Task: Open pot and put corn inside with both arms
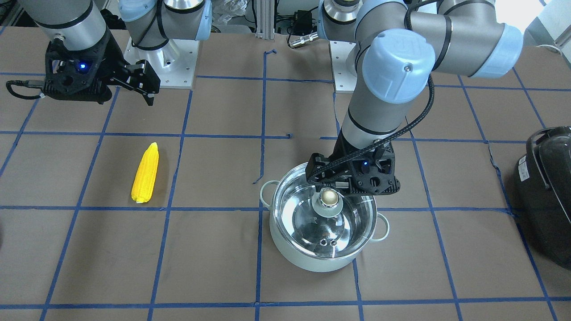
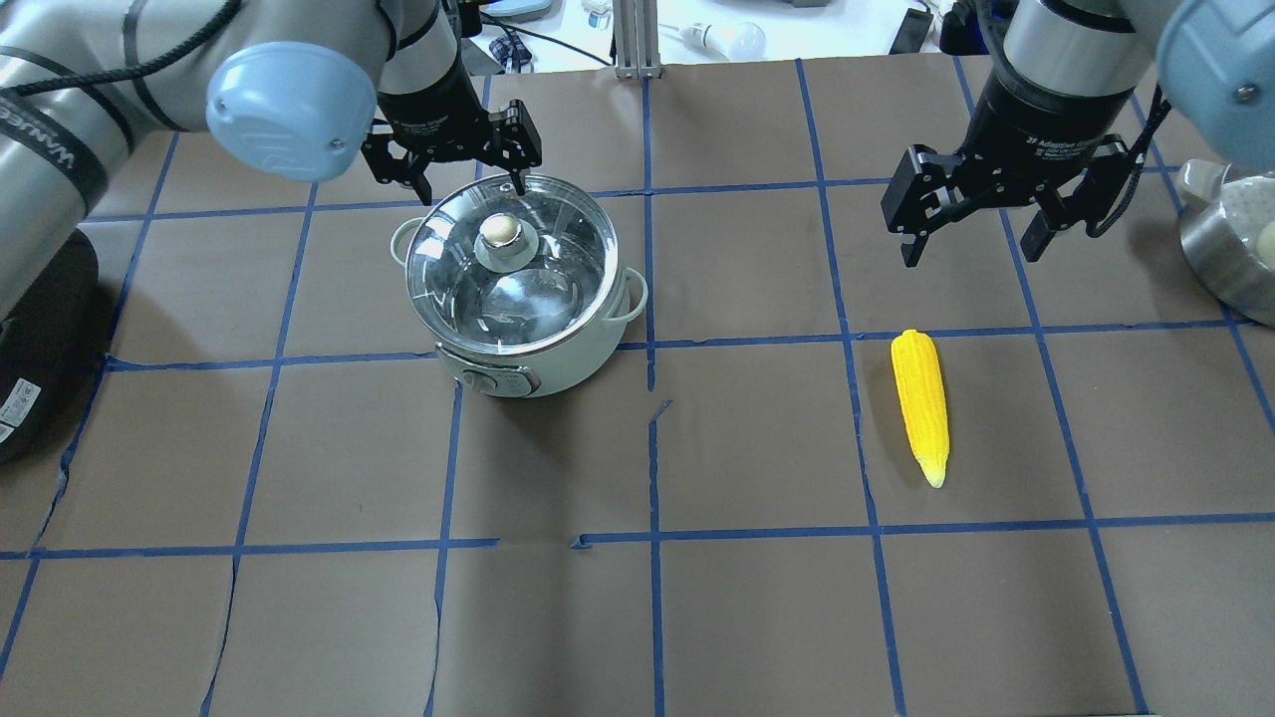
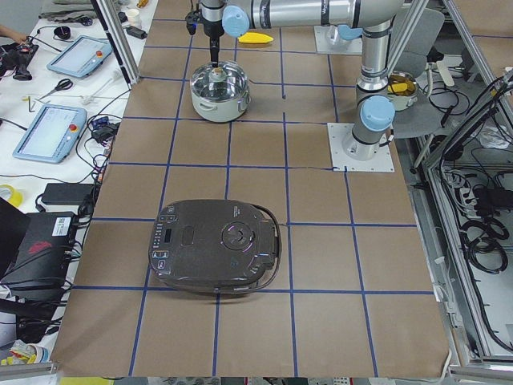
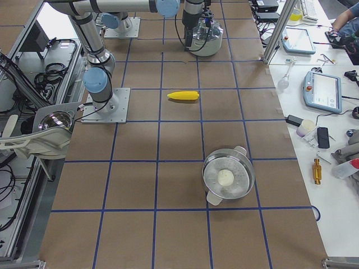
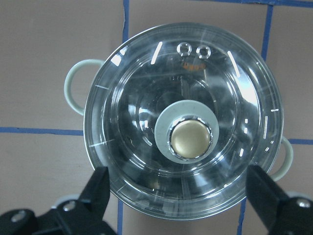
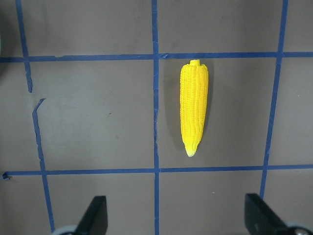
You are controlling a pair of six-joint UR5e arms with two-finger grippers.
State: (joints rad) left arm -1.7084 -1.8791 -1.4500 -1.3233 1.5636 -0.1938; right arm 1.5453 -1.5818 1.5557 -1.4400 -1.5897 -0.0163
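I expect the yellow corn [image 1: 145, 173] to fit inside lengthwise when I lower it, because it is shorter than the pot's rim [image 1: 324, 259] is wide.
The pale mint-white pot [image 2: 558, 363] stands on the table's left half, with its glass lid [image 2: 543, 289] on and the brassy knob [image 2: 501, 230] upright. It also shows in the front view [image 1: 312, 261]. My left gripper [image 2: 470, 187] is open and empty, hovering over the pot's robot-side rim, just short of the knob [image 5: 190, 139]. Its fingers [image 5: 100, 188] straddle the lid's edge. The yellow corn [image 2: 921, 403] lies flat on the right half. My right gripper [image 2: 971, 254] is open and empty, above the table behind the corn [image 6: 193, 112].
A large black appliance [image 3: 216, 245] sits at the table's left end, its edge showing in the overhead view [image 2: 40, 339]. A steel pot with a white object inside [image 4: 227, 179] stands at the right end. Blue tape lines grid the brown table cover.
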